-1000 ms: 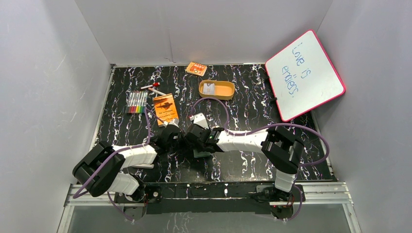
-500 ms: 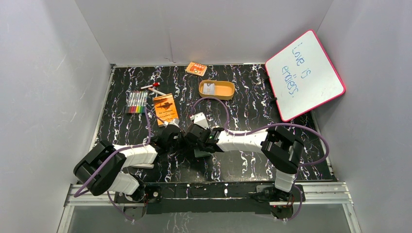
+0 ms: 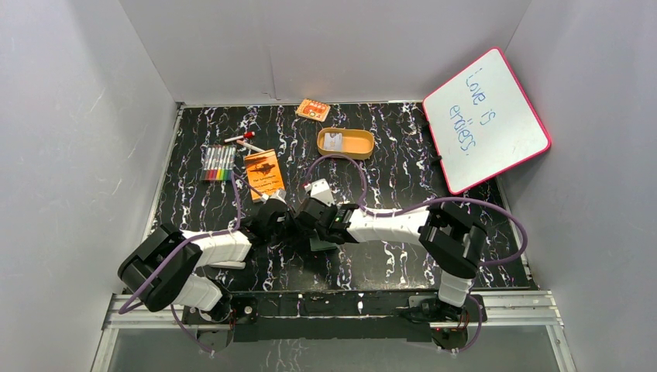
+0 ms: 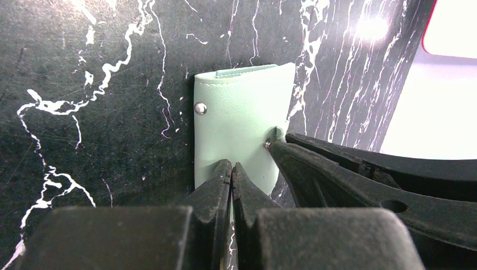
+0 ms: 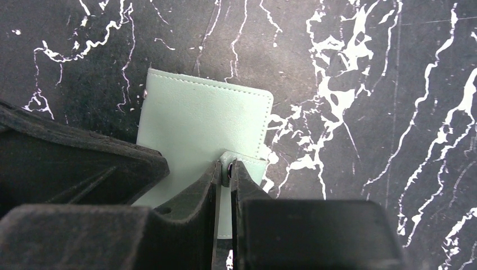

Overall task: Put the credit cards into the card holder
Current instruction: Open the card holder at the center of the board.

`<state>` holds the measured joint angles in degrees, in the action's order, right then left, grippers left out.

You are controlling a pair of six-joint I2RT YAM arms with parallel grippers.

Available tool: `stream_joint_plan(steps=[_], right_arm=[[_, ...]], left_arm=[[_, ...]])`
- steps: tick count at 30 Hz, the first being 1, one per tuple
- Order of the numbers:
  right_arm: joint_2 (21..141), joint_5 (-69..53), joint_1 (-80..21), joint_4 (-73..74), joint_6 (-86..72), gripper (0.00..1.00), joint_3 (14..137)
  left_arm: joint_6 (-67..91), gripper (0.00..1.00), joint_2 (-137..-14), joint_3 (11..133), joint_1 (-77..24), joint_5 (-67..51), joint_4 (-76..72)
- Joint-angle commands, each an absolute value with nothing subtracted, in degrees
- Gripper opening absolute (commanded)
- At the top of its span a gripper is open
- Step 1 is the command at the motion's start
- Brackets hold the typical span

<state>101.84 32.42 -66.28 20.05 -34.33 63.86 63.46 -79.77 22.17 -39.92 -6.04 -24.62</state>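
Next, I lift and open my left gripper while my right gripper pulls the snap tab [image 4: 274,134], because my left gripper's closed fingers are pressing the card holder [image 4: 233,132] shut.
The card holder [image 4: 236,112] [image 5: 197,118], a pale sage-green wallet, lies folded flat on the black marbled table, a sliver of it showing under the wrists [image 3: 321,246]. My right gripper [image 5: 226,167] [image 3: 308,226] is shut on its snap tab [image 5: 250,164], which stands up between the fingers. My left gripper [image 4: 231,167] [image 3: 290,225] is shut, its tips resting on the wallet's near edge. Both grippers meet over the wallet at the table's middle. One pale credit card [image 3: 333,140] lies in the tan oval tray [image 3: 360,144].
An orange patterned packet [image 3: 313,109] lies at the back, with an orange booklet [image 3: 264,172] and a row of markers [image 3: 218,163] to the left. A pink-framed whiteboard [image 3: 484,120] leans at the right wall. Purple cables loop over the arms.
The right gripper's jaws have closed onto the snap tab. Both arms have hardly shifted, and the left gripper stays shut.
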Motion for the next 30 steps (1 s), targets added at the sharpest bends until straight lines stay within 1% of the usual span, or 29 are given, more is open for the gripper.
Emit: stream_joint_plan(steps=[1,7,10,15,16,17,20,23,26,28,30], right_arm=[[97.5,34.5,-65.9,23.2,-35.3,0.03,62.8],[92.8,32.0,-65.6,23.1,-37.6,0.02,60.4],[90.1,28.6,-63.9,22.0,-39.3,0.00,57.9],[81.8,24.6,-61.5,17.3,-40.8,0.00,51.5],[79.9,24.3,-61.4,16.6,-40.5,0.00,50.8],[78.3,24.0,-61.4,16.1,-40.3,0.00,50.4],[74.6,23.4,-61.4,16.0,-39.3,0.00,50.4],[72.6,21.6,-61.4,15.4,-38.4,0.00,50.3],[72.9,18.8,-61.4,14.0,-37.9,0.00,50.1],[73.5,17.7,-61.4,13.3,-38.3,0.00,49.9],[73.8,16.4,-61.4,11.4,-38.7,0.00,49.3]], left_arm=[[62.4,0.00,-81.3,21.0,-39.8,-4.4,-19.9],[62.4,0.00,-81.3,21.2,-39.8,-4.4,-19.8],[61.8,0.00,-81.2,21.5,-39.8,-4.9,-19.8],[58.4,0.00,-77.7,22.4,-39.9,-7.0,-19.9],[57.9,0.05,-76.4,22.4,-39.8,-7.0,-19.7],[57.5,0.12,-75.1,22.4,-39.8,-7.0,-19.4],[56.6,0.39,-71.4,22.8,-39.9,-6.5,-17.7],[55.4,0.58,-69.4,23.5,-39.9,-6.8,-16.4],[54.7,0.71,-69.2,24.0,-39.9,-8.1,-16.2],[54.4,0.77,-69.6,24.2,-39.9,-9.3,-17.0],[54.5,0.80,-70.0,24.0,-39.9,-10.7,-18.4]])
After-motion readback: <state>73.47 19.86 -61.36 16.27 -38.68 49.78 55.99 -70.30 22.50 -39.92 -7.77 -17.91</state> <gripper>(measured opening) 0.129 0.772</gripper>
